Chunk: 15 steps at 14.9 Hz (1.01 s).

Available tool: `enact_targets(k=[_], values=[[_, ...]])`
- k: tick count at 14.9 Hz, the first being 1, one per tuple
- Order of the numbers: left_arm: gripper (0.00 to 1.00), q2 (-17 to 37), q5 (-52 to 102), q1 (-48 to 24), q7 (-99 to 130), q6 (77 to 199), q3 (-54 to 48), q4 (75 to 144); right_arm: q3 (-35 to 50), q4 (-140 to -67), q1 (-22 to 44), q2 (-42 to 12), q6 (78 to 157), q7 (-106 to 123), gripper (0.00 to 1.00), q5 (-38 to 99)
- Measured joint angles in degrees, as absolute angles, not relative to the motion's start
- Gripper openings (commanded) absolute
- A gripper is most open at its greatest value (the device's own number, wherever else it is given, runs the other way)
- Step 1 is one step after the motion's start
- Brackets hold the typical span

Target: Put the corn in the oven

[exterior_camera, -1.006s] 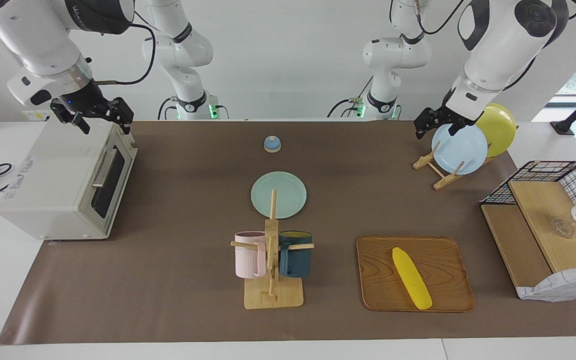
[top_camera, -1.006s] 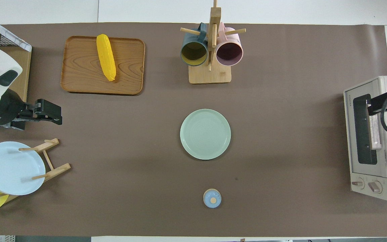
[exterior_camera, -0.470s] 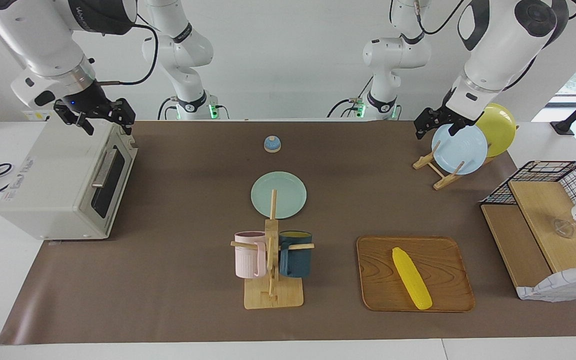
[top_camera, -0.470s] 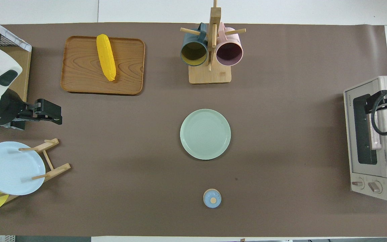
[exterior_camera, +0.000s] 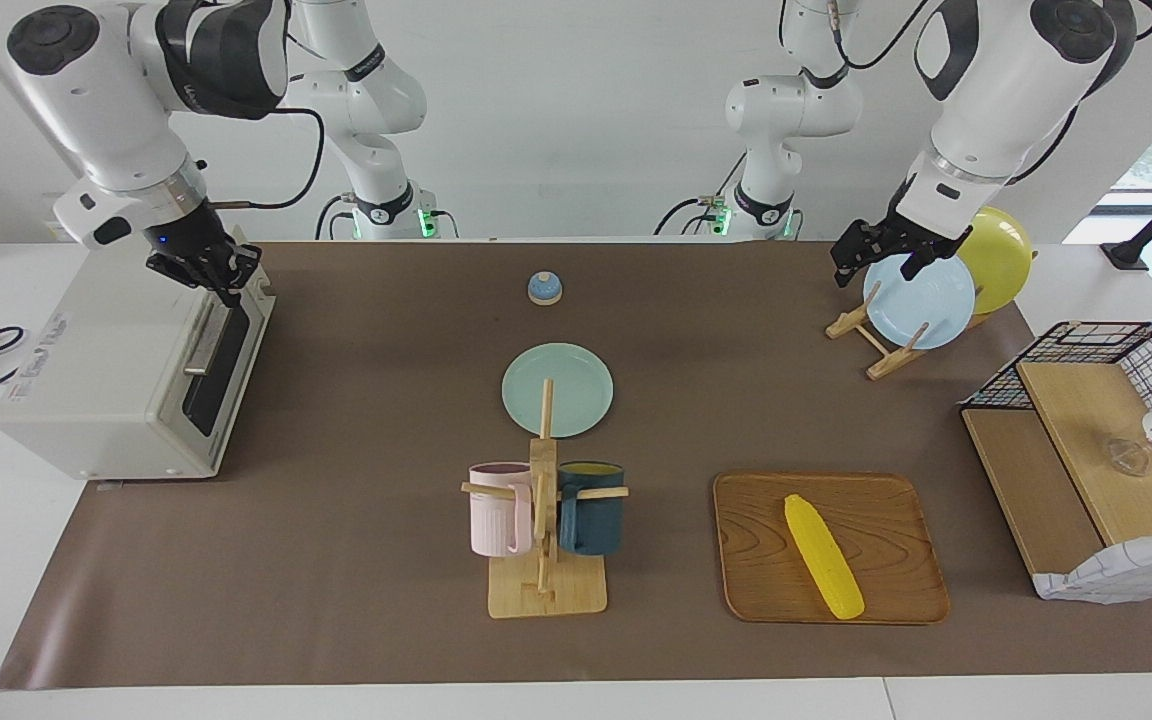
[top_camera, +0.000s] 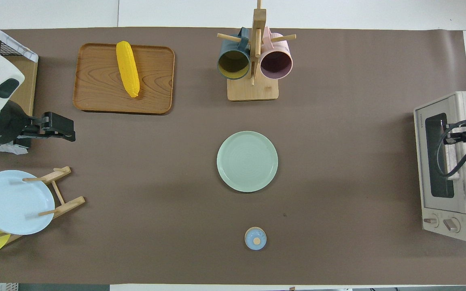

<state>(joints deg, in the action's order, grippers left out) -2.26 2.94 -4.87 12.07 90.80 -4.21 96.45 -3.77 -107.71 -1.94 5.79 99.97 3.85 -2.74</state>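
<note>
The glass door's top edge has the bar handle running along it, so the door will swing down and end up lying out flat when I open it.
The yellow corn lies on a wooden tray toward the left arm's end of the table; it also shows in the overhead view. The off-white oven stands at the right arm's end with its dark glass door shut. My right gripper is shut, turned edge-on and low over the top end of the door's bar handle; the overhead view shows it over the handle. My left gripper is open and empty, up in the air by the plate rack.
A mug tree with a pink and a dark blue mug stands mid-table. A green plate and a small blue bell lie nearer the robots. A wire-and-wood shelf stands at the left arm's end.
My right gripper has turned about its wrist and come down from above the oven's top to the door handle. My left gripper has shifted only slightly.
</note>
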Motion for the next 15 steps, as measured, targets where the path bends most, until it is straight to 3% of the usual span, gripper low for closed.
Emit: enact_targets(k=[3, 9, 11, 15], values=[[1.00, -2.1, 3.0, -4.9, 12.1, 91.5, -4.2, 96.5, -3.9, -113.8, -2.3, 8.3, 103.3, 1.2, 0.00, -5.9], [1.00, 1.3, 4.0, -4.8, 12.1, 93.6, -4.2, 95.4, -3.9, -115.8, -3.7, 9.1, 107.1, 1.4, 0.00, -6.3], [1.00, 6.3, 4.0, -4.8, 12.1, 93.7, -4.1, 91.6, -3.9, -117.5, -5.0, 9.0, 109.5, 1.9, 0.00, -6.4], [1.00, 21.5, 3.9, -4.7, 12.1, 95.3, -3.9, 79.9, -4.1, -118.9, -7.5, 7.6, 111.1, 3.8, 0.00, -6.4]])
